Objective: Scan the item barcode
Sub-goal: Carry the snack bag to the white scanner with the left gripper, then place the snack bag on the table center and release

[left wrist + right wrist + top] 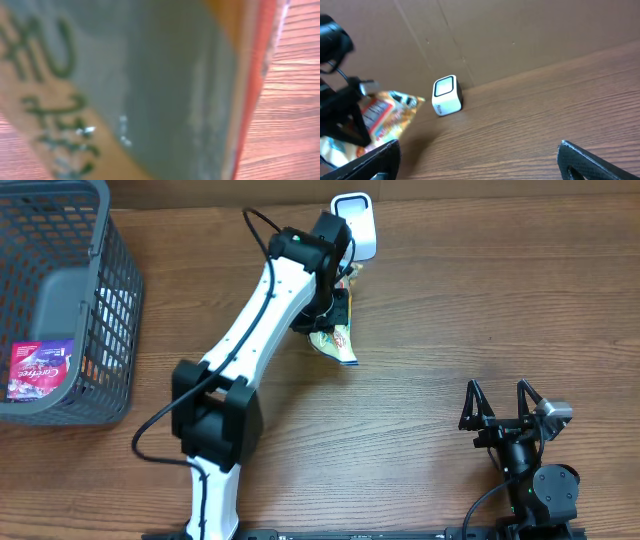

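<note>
The snack packet point(340, 348) has clear wood in front of it, so my left gripper goes on pulling the packet back from the scanner and lets go of it on that wood point(310, 392).
My left gripper point(338, 302) is shut on a yellow and orange snack packet point(336, 343), held just in front of the white barcode scanner point(355, 222) at the table's far edge. In the left wrist view the packet point(150, 75) fills the frame as a blur and hides the fingers. The right wrist view shows the packet point(385, 117) to the left of the scanner point(446, 95), with a short gap between them. My right gripper point(497, 388) rests near the front right of the table, open point(477, 150), with nothing between its fingers.
A grey plastic basket point(118, 300) stands at the far left with a purple packet point(40, 367) inside. A brown cardboard wall point(520, 35) rises behind the scanner. Bare wooden tabletop point(450, 310) lies between the two arms.
</note>
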`<action>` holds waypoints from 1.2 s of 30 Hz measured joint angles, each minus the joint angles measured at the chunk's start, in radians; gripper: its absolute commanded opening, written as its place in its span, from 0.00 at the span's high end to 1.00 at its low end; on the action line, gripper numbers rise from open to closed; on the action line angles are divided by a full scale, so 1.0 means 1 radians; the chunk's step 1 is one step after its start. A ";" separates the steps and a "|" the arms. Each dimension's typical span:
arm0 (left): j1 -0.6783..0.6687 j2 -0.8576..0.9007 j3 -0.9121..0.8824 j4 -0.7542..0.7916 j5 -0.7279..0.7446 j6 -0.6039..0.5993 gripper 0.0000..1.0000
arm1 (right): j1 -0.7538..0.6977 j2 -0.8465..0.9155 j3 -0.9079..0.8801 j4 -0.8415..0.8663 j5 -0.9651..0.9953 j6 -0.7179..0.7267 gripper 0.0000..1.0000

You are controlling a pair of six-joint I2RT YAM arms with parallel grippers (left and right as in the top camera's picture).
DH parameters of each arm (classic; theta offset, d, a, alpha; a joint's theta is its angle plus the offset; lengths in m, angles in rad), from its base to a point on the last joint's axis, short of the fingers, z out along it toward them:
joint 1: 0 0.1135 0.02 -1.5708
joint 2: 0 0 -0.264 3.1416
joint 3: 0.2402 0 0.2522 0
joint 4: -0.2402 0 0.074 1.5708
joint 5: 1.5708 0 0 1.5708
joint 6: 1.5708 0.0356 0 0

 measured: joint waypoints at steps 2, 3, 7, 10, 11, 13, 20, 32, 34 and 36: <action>0.000 0.016 0.000 -0.011 0.011 -0.002 0.89 | 0.000 0.000 0.000 0.000 0.000 0.000 0.00; 0.000 0.021 0.000 -0.020 0.017 -0.005 0.88 | 0.000 0.000 0.000 0.000 0.000 0.000 0.00; 0.000 0.023 0.000 -0.072 0.034 -0.006 0.87 | 0.000 0.000 0.000 0.000 0.000 0.000 0.00; 0.000 0.023 0.000 -0.132 0.048 -0.006 0.89 | 0.000 0.000 0.000 0.000 0.000 0.001 0.00; 0.000 0.022 0.000 -0.150 0.053 -0.007 0.90 | 0.000 0.000 0.000 0.000 0.000 0.001 0.00; 0.000 0.022 0.000 -0.187 0.066 -0.007 0.91 | 0.000 0.000 0.000 0.000 0.000 0.000 0.00; -0.012 0.018 0.000 -0.272 0.081 0.016 0.61 | 0.000 0.000 0.000 0.000 0.000 0.000 0.00; -0.013 0.009 0.116 -0.343 0.047 0.050 0.27 | 0.000 0.000 0.000 0.000 0.000 0.000 0.00; 0.020 -0.003 0.198 -0.340 0.046 0.059 0.26 | 0.000 0.000 0.000 0.000 0.000 0.000 0.00; 0.072 -0.031 0.291 -0.340 0.043 0.071 0.17 | 0.000 0.000 0.000 0.000 0.000 0.000 0.00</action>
